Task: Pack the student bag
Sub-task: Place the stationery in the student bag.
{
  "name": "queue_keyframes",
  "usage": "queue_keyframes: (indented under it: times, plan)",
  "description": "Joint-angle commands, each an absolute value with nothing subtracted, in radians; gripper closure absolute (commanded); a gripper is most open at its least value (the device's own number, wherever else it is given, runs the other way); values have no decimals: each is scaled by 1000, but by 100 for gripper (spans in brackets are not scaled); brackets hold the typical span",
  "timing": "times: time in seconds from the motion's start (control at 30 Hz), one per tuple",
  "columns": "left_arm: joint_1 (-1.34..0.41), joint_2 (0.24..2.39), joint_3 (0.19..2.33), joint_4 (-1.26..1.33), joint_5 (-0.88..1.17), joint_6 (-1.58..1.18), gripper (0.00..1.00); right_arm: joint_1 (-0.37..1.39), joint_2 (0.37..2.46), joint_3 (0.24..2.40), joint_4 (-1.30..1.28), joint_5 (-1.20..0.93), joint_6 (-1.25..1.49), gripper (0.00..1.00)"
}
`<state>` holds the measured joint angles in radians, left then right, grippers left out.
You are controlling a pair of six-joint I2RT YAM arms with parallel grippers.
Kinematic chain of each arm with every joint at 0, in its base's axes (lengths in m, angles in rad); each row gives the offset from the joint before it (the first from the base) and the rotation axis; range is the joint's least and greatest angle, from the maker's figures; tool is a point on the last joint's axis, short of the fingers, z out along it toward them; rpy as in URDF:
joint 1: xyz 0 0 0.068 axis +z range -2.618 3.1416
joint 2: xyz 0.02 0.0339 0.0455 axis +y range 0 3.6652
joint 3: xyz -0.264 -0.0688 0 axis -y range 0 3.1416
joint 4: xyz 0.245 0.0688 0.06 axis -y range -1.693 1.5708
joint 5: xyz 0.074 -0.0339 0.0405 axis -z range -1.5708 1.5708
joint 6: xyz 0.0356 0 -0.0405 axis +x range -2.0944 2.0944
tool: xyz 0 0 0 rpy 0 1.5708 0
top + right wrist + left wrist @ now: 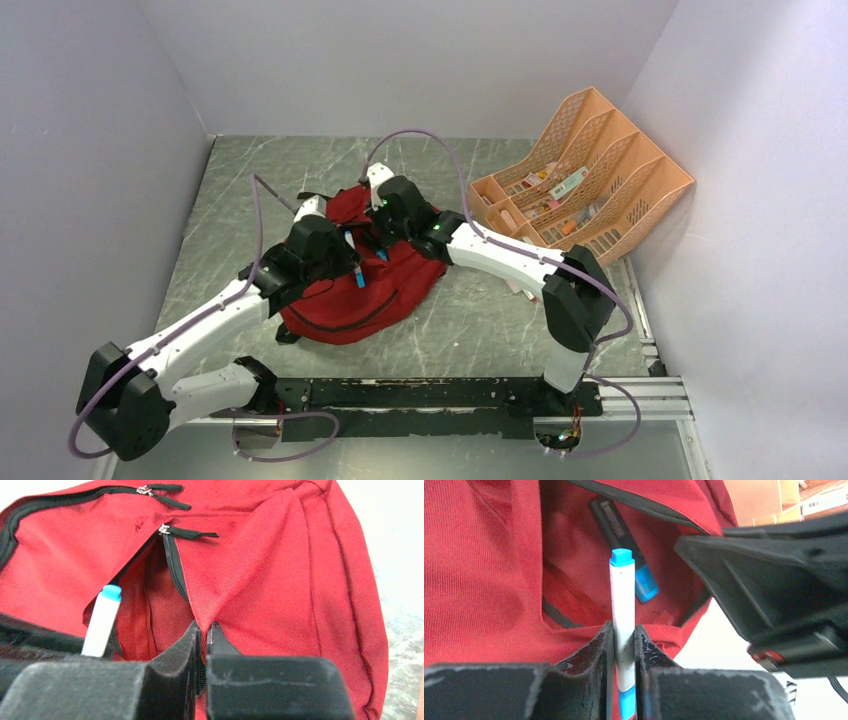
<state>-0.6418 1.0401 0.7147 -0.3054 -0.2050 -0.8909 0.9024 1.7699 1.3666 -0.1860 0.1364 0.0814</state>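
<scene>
The white marker's near end (360, 279) is hanging over the fabric outside the pocket's opening, so my left gripper should bring the marker under the raised zipper edge before it opens.
The dark-red student bag (360, 290) lies on the table between both arms. Its front pocket (150, 605) gapes open. My left gripper (624, 630) is shut on a white marker with a blue cap (622, 600), held at the pocket's mouth. The marker also shows in the right wrist view (101, 620) and the top view (358, 275). A black pen with a blue end (626, 550) lies inside the pocket. My right gripper (204, 630) is shut on the pocket's zipper edge (176, 575) and holds the red fabric up.
A peach mesh desk organiser (585, 175) with several small items stands at the back right, against the wall. The right gripper's black body (784, 585) hangs close to the right of the marker. White walls enclose the marbled table (480, 320).
</scene>
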Motion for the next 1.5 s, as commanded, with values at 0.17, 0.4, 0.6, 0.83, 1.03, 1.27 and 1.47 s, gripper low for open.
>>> queue_keyframes:
  times: [0.17,0.4,0.6,0.83,1.03,1.27,1.47]
  plan:
    - [-442,1172,760,-72,82,-930,95,876,1700,1361,-91,50,150,100]
    - [-408,1259,808,-18,188,-964,95,876,1693,1340,-77,20,172,100]
    - [-408,1271,772,56,179,-1036,95,875,1689,1337,-73,7,179,100]
    - [-425,1241,720,79,198,-1092,95,875,1689,1341,-74,14,179,100]
    - [-432,1163,645,76,183,-1133,95,875,1698,1348,-71,5,188,100]
    - [-438,1205,615,133,228,-1163,95,875,1701,1353,-75,4,192,100]
    - [-439,1284,659,155,239,-1144,95,875,1689,1345,-78,4,186,100]
